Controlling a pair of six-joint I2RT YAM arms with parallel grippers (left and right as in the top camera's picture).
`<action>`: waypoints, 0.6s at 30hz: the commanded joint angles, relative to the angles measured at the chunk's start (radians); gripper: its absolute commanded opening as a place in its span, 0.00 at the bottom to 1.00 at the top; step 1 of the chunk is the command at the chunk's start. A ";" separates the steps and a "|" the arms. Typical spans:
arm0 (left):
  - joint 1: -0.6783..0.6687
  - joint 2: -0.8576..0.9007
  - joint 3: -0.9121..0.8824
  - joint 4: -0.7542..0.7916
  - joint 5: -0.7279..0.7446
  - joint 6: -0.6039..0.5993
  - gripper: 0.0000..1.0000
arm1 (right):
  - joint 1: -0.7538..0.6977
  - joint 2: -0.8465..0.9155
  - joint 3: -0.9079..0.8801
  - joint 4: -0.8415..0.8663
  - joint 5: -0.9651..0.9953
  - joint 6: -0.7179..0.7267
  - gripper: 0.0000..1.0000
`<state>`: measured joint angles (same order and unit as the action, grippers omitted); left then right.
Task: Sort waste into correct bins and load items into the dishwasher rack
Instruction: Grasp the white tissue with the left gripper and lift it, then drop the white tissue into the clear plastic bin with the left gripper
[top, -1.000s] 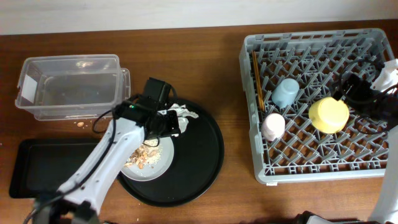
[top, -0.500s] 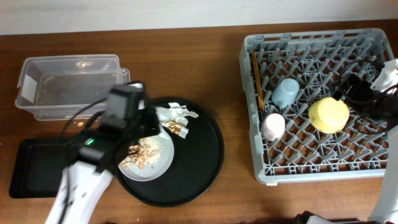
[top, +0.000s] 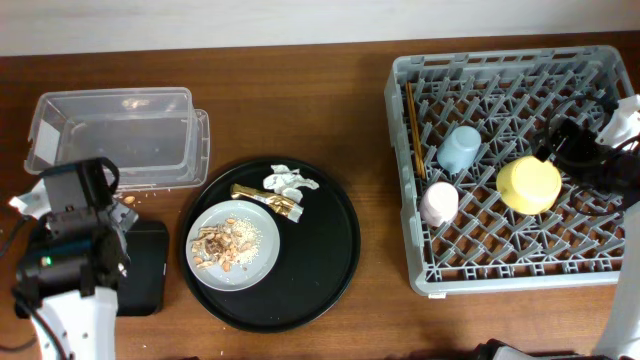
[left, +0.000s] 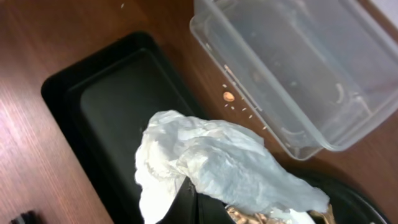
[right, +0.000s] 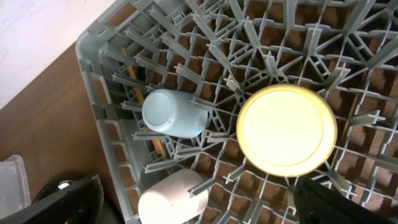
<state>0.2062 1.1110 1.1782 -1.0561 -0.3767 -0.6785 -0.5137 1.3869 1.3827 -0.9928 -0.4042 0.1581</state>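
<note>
The crumpled white paper (left: 214, 158) hangs freely next to the open, empty clear tub. I should keep carrying it with my left gripper until it is over the tub's bottom (top: 125, 145), and then let go.
My left gripper (left: 194, 200) is shut on a crumpled white paper (left: 211, 163) and holds it above the shallow black tray (left: 106, 112), next to the clear tub (left: 292, 68). In the overhead view the left arm (top: 78, 225) covers most of that tray (top: 150, 270). White and gold wrappers (top: 283, 192) and a grey plate (top: 258, 262) with food scraps (top: 222, 247) lie on the round black tray. The dishwasher rack (top: 500, 275) holds the chopsticks (top: 413, 130), blue cup (top: 460, 148), pink cup (top: 438, 203) and yellow bowl (top: 528, 185). My right gripper (right: 205, 205) is open and empty above the rack.
The large round black tray (top: 330, 250) sits at the middle of the brown table. The clear tub (top: 115, 135) stands at the back left, with small crumbs (left: 228, 96) on the table between it and the shallow tray.
My left arm has swung left from the round tray to above the shallow black tray, carrying the white paper with it. The right arm has not moved.
</note>
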 joint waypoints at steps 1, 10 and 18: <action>0.013 0.041 0.000 0.129 0.100 -0.017 0.01 | -0.005 0.002 0.009 0.001 0.009 0.008 0.99; 0.013 0.192 0.000 0.602 0.105 -0.016 0.01 | -0.005 0.002 0.009 0.001 0.009 0.008 0.99; 0.012 0.505 0.000 1.043 0.256 0.178 0.09 | -0.005 0.002 0.009 0.001 0.009 0.008 0.99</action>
<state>0.2157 1.6073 1.1645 -0.1089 -0.2237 -0.6559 -0.5137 1.3869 1.3830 -0.9916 -0.4046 0.1581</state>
